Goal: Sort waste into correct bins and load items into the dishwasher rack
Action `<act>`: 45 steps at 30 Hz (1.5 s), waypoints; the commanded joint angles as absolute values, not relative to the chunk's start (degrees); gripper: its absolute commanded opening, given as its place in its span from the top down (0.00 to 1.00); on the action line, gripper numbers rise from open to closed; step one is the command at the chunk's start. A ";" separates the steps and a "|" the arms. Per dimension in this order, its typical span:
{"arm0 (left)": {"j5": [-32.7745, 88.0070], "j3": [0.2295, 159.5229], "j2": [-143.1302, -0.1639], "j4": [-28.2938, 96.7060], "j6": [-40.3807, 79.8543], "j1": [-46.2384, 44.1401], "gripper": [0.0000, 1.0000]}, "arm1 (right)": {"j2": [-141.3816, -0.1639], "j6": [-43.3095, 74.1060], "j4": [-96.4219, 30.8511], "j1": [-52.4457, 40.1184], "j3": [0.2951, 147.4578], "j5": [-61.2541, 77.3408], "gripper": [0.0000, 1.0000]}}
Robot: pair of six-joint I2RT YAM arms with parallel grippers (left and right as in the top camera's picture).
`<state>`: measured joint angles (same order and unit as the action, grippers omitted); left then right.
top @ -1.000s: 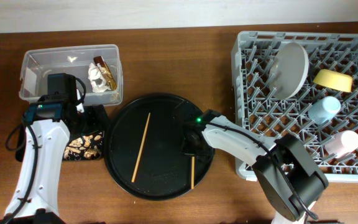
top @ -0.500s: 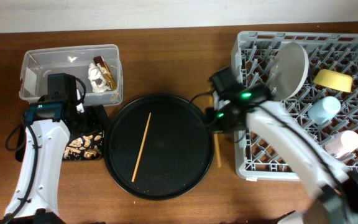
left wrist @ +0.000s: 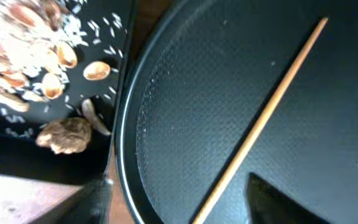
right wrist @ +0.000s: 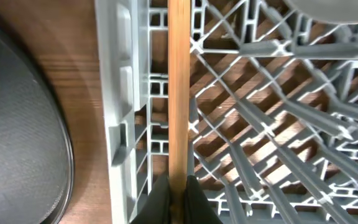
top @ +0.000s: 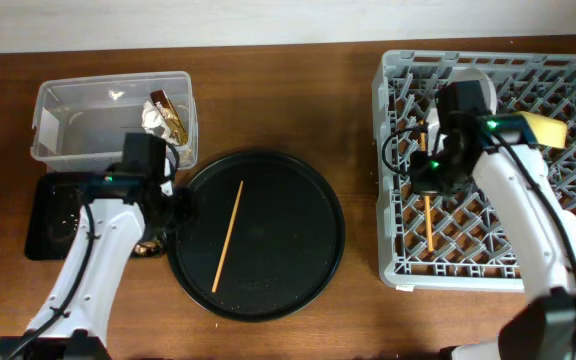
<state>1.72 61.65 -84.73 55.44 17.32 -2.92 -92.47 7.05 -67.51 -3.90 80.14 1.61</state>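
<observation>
I should use my left gripper to shift the chopstick on the round tray (top: 228, 237) to the tray's rack side (top: 316, 235) for my right gripper, because the chopstick is far from the rack.
My right gripper (top: 430, 172) is shut on a wooden chopstick (top: 428, 215) and holds it over the left part of the grey dishwasher rack (top: 568, 270). The right wrist view shows the fingers (right wrist: 179, 199) pinching the chopstick (right wrist: 179, 81) above the rack's grid (right wrist: 123, 93). The second chopstick (top: 228, 237) lies on the round black tray (top: 288, 200). My left gripper (top: 173, 210) is open and empty over that tray's left rim, beside the chopstick (left wrist: 266, 118). The yellow bowl (top: 543, 127) sits in the rack. My right arm hides the cups and most of the plate.
The clear tub (top: 68, 110) at the back left holds white tissue (top: 153, 120) and a brown-gold wrapper (top: 168, 112). The shallow black tray (top: 53, 215) in front of it holds food scraps (left wrist: 42, 62) and crumbs, right beside the round tray's rim.
My right gripper lifted one chopstick off the round tray and carried it right, over the rack. My left arm moved right from the black tray to the round tray's left rim.
</observation>
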 commanded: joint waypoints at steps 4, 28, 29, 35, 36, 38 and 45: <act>2.33 53.28 -83.88 50.06 20.10 -3.38 0.61 | -98.87 6.20 -66.72 -4.21 80.40 6.02 0.96; 2.35 44.97 -83.92 40.07 20.12 -3.40 0.99 | -92.38 6.20 -67.75 -4.10 81.62 5.76 0.57; 2.35 44.97 -83.92 39.99 20.12 -3.40 0.99 | -90.87 6.17 -67.96 -4.10 81.67 5.76 0.56; 2.11 44.97 -83.94 39.07 20.10 -6.26 0.99 | -87.35 6.20 -70.15 -4.10 81.67 5.78 0.54; 2.09 44.97 -83.94 38.54 20.12 -8.12 0.99 | -87.35 6.20 -70.57 -4.10 81.67 5.80 0.55; 0.93 44.95 -83.99 37.93 20.14 -10.74 0.99 | -87.35 6.20 -70.87 -4.10 81.67 5.80 0.55; -2.57 44.95 -88.66 37.23 23.18 -16.14 0.99 | -87.35 6.20 -72.07 -4.10 81.67 5.80 0.55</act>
<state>-1.21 45.32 -85.62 37.69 21.10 -14.74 -87.59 5.98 -71.94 -3.90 80.90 5.65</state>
